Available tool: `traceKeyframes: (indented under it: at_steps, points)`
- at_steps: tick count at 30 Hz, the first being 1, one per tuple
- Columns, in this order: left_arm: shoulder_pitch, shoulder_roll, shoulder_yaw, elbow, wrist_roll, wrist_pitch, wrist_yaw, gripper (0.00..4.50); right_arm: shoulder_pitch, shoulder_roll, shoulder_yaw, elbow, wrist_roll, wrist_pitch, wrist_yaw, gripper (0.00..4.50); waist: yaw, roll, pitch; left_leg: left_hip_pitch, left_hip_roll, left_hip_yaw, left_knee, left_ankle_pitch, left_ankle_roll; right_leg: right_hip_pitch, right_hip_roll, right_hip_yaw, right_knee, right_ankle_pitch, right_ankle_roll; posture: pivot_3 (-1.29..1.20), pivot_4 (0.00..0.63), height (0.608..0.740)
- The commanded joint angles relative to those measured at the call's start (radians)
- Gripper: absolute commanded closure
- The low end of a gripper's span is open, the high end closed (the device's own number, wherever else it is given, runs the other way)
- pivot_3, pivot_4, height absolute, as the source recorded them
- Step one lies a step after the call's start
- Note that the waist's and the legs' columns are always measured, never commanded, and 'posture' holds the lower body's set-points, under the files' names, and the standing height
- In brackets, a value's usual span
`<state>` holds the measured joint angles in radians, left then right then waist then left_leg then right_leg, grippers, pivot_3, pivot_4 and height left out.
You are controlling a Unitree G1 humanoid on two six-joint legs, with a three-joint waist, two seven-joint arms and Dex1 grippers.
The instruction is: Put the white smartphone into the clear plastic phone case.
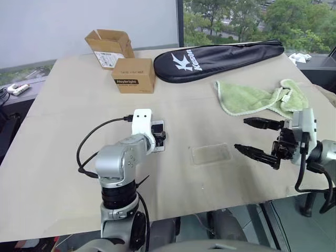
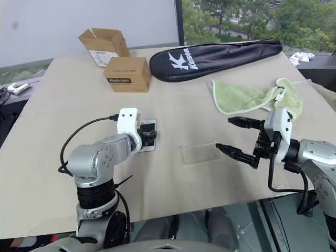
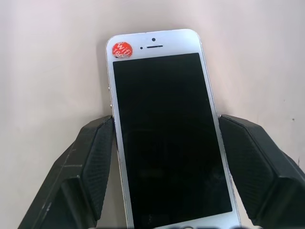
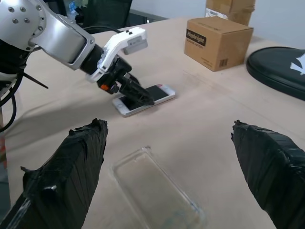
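Observation:
The white smartphone will perch across the case's rim when the robot lowers it crooked, because the clear plastic phone case's raised rim is barely as big as the phone.
The white smartphone lies face up on the tan table, black screen and a red sticker by its top. My left gripper is shut on the white smartphone, one black finger pressed to each long side about halfway along; from the right wrist view this gripper slants down onto the phone. The clear plastic phone case lies empty and open side up, a short way right of the phone. My right gripper hovers open just right of the case, above the table, holding nothing.
A closed cardboard box and an open one stand at the back left. A black racket bag lies across the back, with a green towel at the right. The table's front edge runs close below the case.

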<state>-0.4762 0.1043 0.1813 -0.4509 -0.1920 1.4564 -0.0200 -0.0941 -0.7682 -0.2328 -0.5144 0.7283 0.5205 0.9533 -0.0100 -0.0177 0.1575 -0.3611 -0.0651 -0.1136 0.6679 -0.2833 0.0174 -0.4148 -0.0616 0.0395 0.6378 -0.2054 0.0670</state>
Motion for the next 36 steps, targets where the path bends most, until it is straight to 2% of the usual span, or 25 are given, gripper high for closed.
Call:
traceKeyframes:
  at_steps: [1, 7, 10, 14, 16, 23, 28, 31, 36]
  points:
    - [-0.065, -0.056, 0.075, -0.026, -0.072, -0.129, -0.055, 1.58, -0.032, 0.008, 0.017, -0.013, 0.012, 0.006, -0.018, 0.00, 0.008, -0.002, 0.001, -0.001, 0.000, 0.000, 0.000, 0.000, 0.000, 0.000, 0.000, -0.001, -0.001, 0.000, 0.000, 0.00, 0.150, 0.740]
    - [-0.133, -0.179, 0.151, -0.037, -0.197, -0.234, -0.095, 1.58, -0.062, 0.019, 0.049, -0.019, 0.014, 0.048, -0.073, 0.00, 0.027, -0.003, 0.002, -0.006, -0.001, -0.005, 0.000, 0.000, 0.000, 0.000, -0.001, -0.005, -0.008, 0.000, 0.000, 0.00, 0.150, 0.740]
    - [-0.182, -0.289, 0.230, -0.018, -0.292, -0.263, -0.069, 1.58, -0.084, 0.064, 0.079, -0.044, 0.012, 0.082, -0.162, 0.00, 0.028, -0.003, 0.002, -0.009, -0.001, -0.008, 0.000, 0.000, 0.000, 0.000, -0.002, -0.008, -0.011, 0.001, 0.000, 0.00, 0.150, 0.740]
    - [-0.260, -0.402, 0.310, 0.066, -0.425, -0.315, 0.034, 1.58, -0.140, 0.190, 0.163, -0.068, -0.025, 0.146, -0.353, 0.00, 0.022, -0.003, 0.002, -0.011, 0.000, -0.009, 0.000, 0.000, 0.000, -0.004, -0.002, -0.009, -0.010, 0.001, -0.001, 0.00, 0.150, 0.740]
    - [-0.280, -0.423, 0.328, 0.097, -0.501, -0.338, 0.085, 1.58, -0.167, 0.250, 0.191, -0.071, -0.031, 0.173, -0.428, 0.00, 0.024, -0.003, 0.002, -0.011, 0.000, -0.009, 0.000, 0.000, -0.001, -0.004, -0.001, -0.009, -0.009, 0.001, -0.001, 0.00, 0.150, 0.740]
    - [-0.275, -0.431, 0.309, 0.158, -0.740, -0.430, 0.262, 1.58, -0.264, 0.426, 0.299, -0.011, -0.111, 0.196, -0.596, 0.00, 0.025, -0.003, 0.002, -0.019, -0.003, -0.011, 0.002, 0.001, -0.001, -0.010, -0.003, -0.011, -0.010, 0.002, 0.001, 0.00, 0.150, 0.740]
    - [-0.251, -0.374, 0.218, 0.167, -0.829, -0.488, 0.314, 1.58, -0.325, 0.505, 0.382, 0.070, -0.205, 0.164, -0.627, 0.00, 0.023, -0.003, 0.002, -0.021, -0.003, -0.010, 0.002, 0.001, -0.001, -0.016, -0.002, -0.009, -0.005, 0.003, 0.001, 0.00, 0.150, 0.740]
    - [-0.234, -0.320, 0.153, 0.164, -0.842, -0.497, 0.302, 1.58, -0.362, 0.542, 0.393, 0.130, -0.257, 0.140, -0.646, 0.00, 0.023, -0.003, 0.002, -0.021, -0.003, -0.008, 0.002, 0.001, -0.001, -0.016, -0.002, -0.008, -0.004, 0.003, 0.000, 0.00, 0.150, 0.740]
    - [-0.215, -0.278, 0.120, 0.153, -0.917, -0.506, 0.309, 1.58, -0.401, 0.606, 0.358, 0.196, -0.292, 0.091, -0.673, 0.00, 0.021, -0.002, 0.002, -0.020, -0.003, -0.008, 0.002, 0.001, -0.001, -0.016, -0.001, -0.007, -0.003, 0.003, 0.000, 0.00, 0.150, 0.740]
